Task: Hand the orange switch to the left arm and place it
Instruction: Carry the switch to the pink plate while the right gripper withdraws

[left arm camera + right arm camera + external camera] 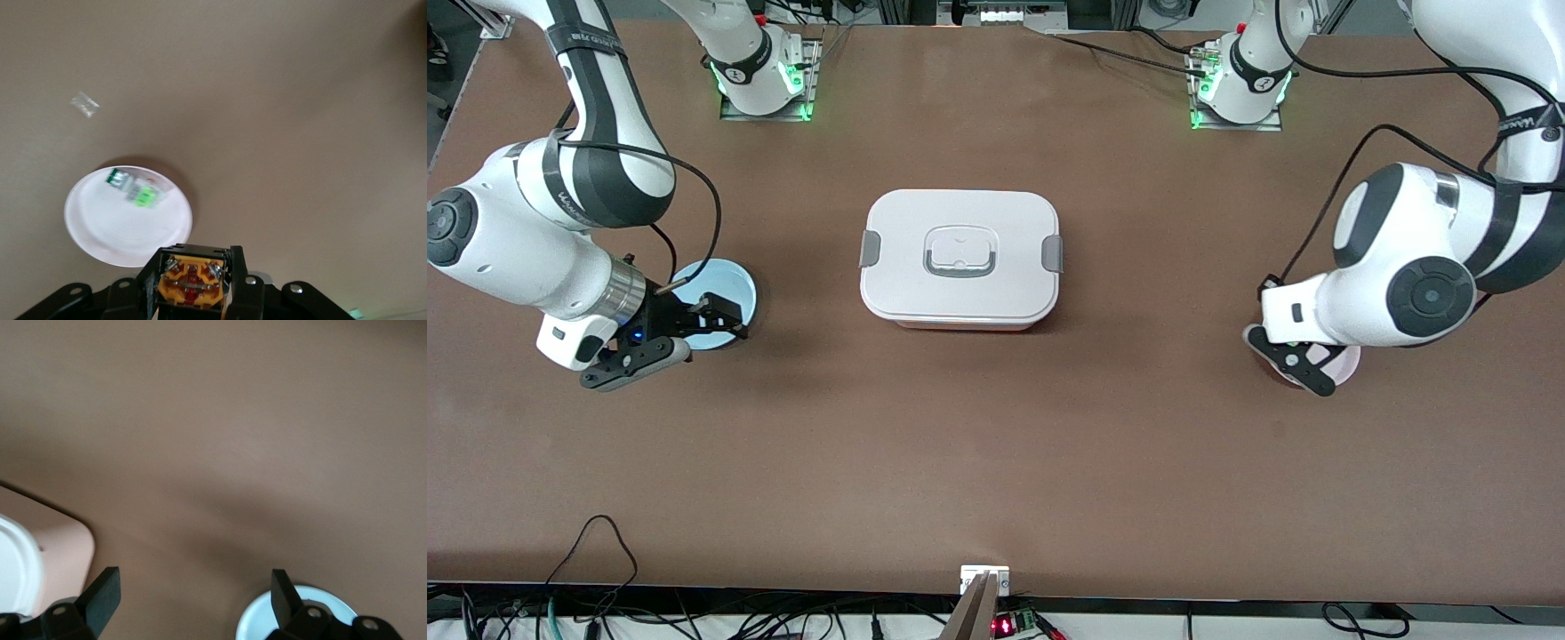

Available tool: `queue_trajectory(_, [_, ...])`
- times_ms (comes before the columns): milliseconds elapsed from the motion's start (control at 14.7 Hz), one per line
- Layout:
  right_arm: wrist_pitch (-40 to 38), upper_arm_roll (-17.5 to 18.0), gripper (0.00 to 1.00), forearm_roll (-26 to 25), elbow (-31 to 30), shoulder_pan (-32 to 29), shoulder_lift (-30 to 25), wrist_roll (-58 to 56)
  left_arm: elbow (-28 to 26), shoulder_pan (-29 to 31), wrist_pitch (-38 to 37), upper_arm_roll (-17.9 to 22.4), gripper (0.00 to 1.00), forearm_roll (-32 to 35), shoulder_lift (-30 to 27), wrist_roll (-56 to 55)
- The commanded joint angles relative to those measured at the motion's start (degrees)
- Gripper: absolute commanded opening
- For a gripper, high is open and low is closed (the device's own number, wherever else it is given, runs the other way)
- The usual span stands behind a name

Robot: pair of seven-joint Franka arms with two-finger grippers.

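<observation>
The white plate is open beside the green switch, so my left gripper should go on lowering the orange switch until it sits there and then let go.
My left gripper is shut on the orange switch, whose orange face with metal contacts sits in a black housing between the fingers. It hangs by the rim of a white plate. In the front view that gripper is at the left arm's end of the table, over the plate, and the switch is hidden. My right gripper is open and empty over the edge of a light blue plate; its fingers stand wide apart in the right wrist view. The white lidded box sits mid-table between the arms.
A small green and clear switch lies on the white plate. The light blue plate and a corner of the box show in the right wrist view. A small clear plastic piece is on the brown table.
</observation>
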Motion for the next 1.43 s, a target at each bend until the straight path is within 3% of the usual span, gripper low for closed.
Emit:
queue_trajectory(0, [-10.9,-0.64,1.0,-6.42,5.79,-0.14,-0.87,7.93,-3.91,5.17,7.44,-0.48,0.0,1.17,0.93,12.11])
queue_trajectory(204, [-24.44,-0.64,1.0,-10.98,14.66,-0.14,-0.43,14.89,-7.88,9.91,15.1,-0.48,0.0,1.17,2.33,24.59])
queue_trajectory(340, [-27.9,-0.81,1.0,-13.64,16.27,-0.49,-0.51,15.43,-9.28,11.94,15.73,-0.48,0.0,1.17,3.39,29.44])
queue_trajectory(476, [-27.91,-3.09,1.0,-13.21,16.01,-1.63,-1.39,15.25,-13.22,15.27,18.7,-0.57,0.0,1.17,3.31,34.53])
queue_trajectory(680, [-25.81,-9.33,1.0,-13.21,13.03,-1.72,-4.11,15.08,-19.21,19.23,28.63,-0.66,0.0,1.17,3.39,43.33])
queue_trajectory(883, [-24.22,-10.21,1.0,-14.26,7.06,-1.89,-8.41,15.69,-25.1,20.91,36.11,-0.83,0.0,1.17,2.61,45.63])
queue_trajectory(1359, [-28.79,-9.95,1.0,-14.0,7.3,-1.81,-10.01,13.67,-30.03,21.44,44.29,-1.01,0.03,1.08,2.96,48.71])
